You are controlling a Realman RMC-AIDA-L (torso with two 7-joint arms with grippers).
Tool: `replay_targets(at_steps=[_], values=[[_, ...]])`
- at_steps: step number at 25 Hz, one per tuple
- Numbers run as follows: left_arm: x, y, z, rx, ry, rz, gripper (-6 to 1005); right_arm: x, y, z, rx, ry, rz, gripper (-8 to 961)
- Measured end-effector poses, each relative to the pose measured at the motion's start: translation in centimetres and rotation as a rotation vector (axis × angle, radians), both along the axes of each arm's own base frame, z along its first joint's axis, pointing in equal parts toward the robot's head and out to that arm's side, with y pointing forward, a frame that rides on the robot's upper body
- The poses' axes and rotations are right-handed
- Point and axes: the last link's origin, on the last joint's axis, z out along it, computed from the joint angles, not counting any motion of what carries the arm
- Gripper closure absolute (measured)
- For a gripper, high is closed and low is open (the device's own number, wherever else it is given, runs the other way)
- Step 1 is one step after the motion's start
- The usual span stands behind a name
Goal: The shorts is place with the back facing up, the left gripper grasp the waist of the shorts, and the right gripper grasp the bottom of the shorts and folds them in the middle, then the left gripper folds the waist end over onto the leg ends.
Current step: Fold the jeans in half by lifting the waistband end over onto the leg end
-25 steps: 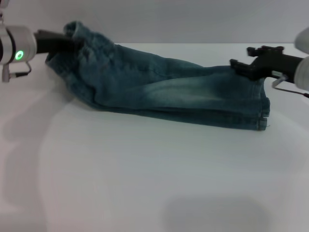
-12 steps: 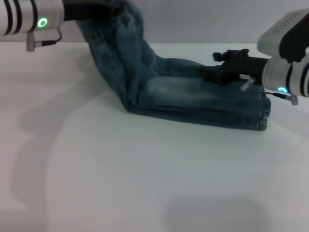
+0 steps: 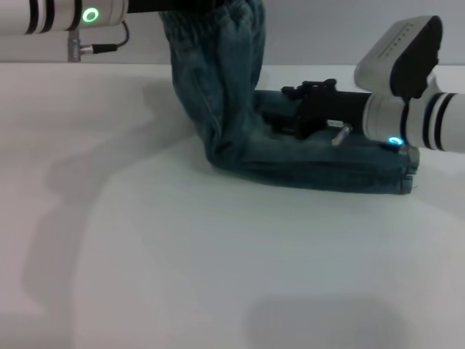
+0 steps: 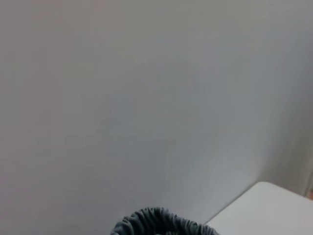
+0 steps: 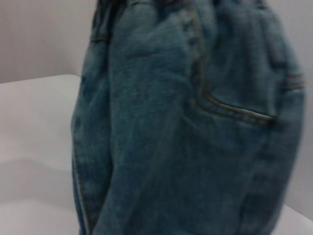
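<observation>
My right gripper should back off its spot over the flat leg half (image 3: 290, 154), where the waist must land, before my left gripper folds it onto the legs (image 3: 392, 174).
The blue denim shorts (image 3: 240, 138) are bent upward at the middle. Their waist (image 3: 232, 18) is lifted high at the top of the head view, with my left gripper (image 3: 190, 7) shut on it. The leg half lies flat on the table, and the bottom hems (image 3: 405, 178) sit at the right. My right gripper (image 3: 287, 110) rests low over the flat half near the bend, jaws apart with denim showing between them. The ruffled waist (image 4: 161, 223) shows in the left wrist view. In the right wrist view the hanging shorts (image 5: 186, 137) fill the picture, with a pocket seam (image 5: 234, 113) visible.
The white table (image 3: 218, 262) stretches wide in front of the shorts. A pale wall (image 4: 146, 98) stands behind, and a table corner (image 4: 274, 205) shows below it. My right arm (image 3: 421, 120) with its blue light lies over the hem end.
My left gripper has carried the waist up and to the right, standing that half of the shorts upright. My right gripper has slid left from the hems to the middle of the shorts.
</observation>
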Motion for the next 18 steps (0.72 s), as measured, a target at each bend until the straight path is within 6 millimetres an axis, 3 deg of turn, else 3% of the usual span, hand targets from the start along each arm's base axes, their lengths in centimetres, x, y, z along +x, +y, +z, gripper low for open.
replay_targets(at_steps=[7,18], values=[[1.5,-0.8,0.2,-0.021,-0.011,-0.055,870,-1.9,-0.5,-1.1,-0.040,0.013,0.057,380],[2.0,-1.1,0.1,-0.036,-0.012,-0.072,870,-4.9,-1.9,-3.2,-0.129,0.020,0.150,381]])
